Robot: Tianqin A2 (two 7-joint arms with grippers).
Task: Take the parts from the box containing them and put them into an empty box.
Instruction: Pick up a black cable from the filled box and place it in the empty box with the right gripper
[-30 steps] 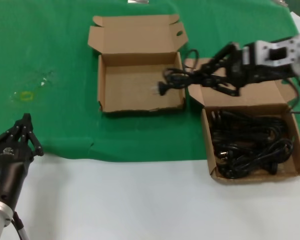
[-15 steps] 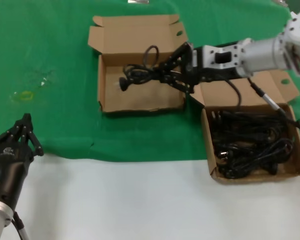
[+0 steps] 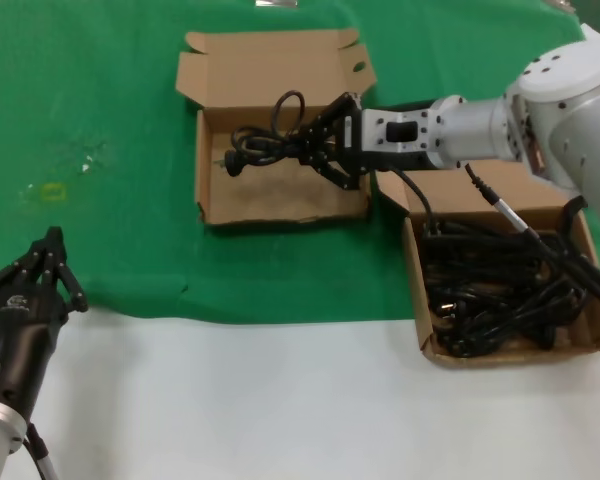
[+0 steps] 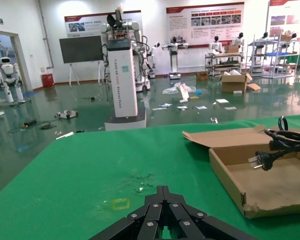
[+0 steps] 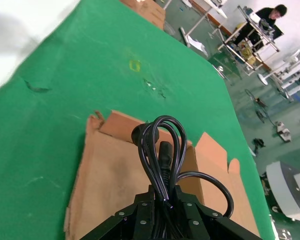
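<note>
The black cord's plug is hanging inside the box's sides, over the empty box's clear bottom. My right gripper should keep going over the box and let go there.
My right gripper is shut on one coiled black power cord, one of the parts, and holds it above the empty box. The cord's plug hangs toward that box's left side. In the right wrist view the cord's loops stick out past the right gripper, over the empty box's bare floor. The box containing them stands to the right, with a heap of black cords inside. My left gripper is parked at the lower left, shut and holding nothing.
Both boxes stand on a green cloth with their lids folded back. A small yellow mark is on the cloth at the left. Bare white table lies in front. The right arm's own cable hangs over the full box.
My right gripper has carried the cord leftward, from over the full box's lid to over the middle of the empty box. The left arm has not moved.
</note>
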